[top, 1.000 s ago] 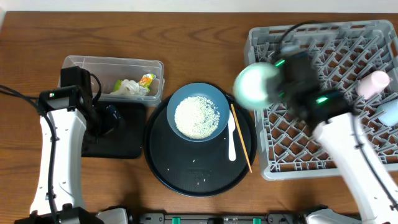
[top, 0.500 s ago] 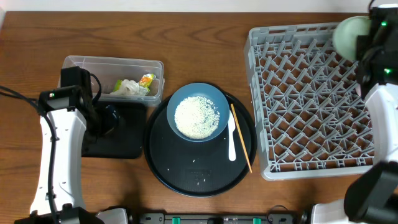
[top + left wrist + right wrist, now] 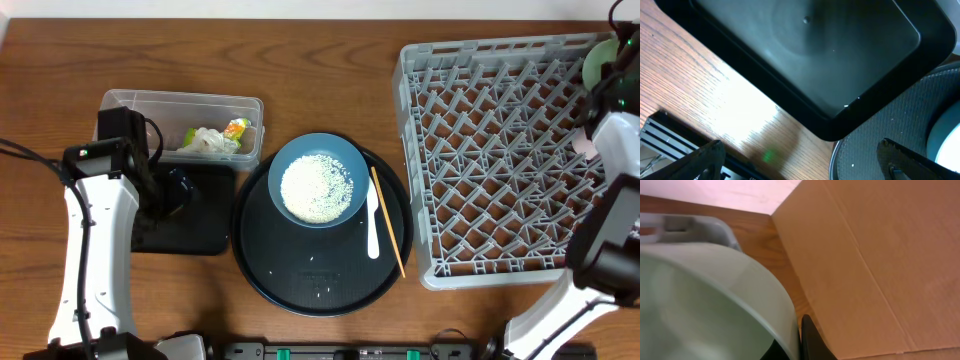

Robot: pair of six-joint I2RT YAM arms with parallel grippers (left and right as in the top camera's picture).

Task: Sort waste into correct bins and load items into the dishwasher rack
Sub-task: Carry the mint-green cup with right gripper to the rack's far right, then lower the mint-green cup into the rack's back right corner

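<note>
I should bring the pale green cup's rim, which reaches past the rack's edge toward the cardboard, inward over the rack before my right gripper lets go.
At the far right corner of the light-grey dishwasher rack, my right gripper is shut on the rim of the pale green cup. In the right wrist view the green cup fills the left, its rim pinched in the gripper. My left gripper hangs open over the shallow black tray, nothing between its fingers. The clear tub holds a white tissue and a yellow-green wrapper. Rice lies heaped in the blue bowl. Beside it lie the white spoon and chopsticks.
The bowl, spoon and chopsticks rest on a large round black tray with a few stray grains. A pale pink cup shows in the rack beside my right arm. Brown cardboard stands just past the rack's corner.
My right arm has carried the green cup from the rack's left side across to its far right corner. The left arm has not moved.
</note>
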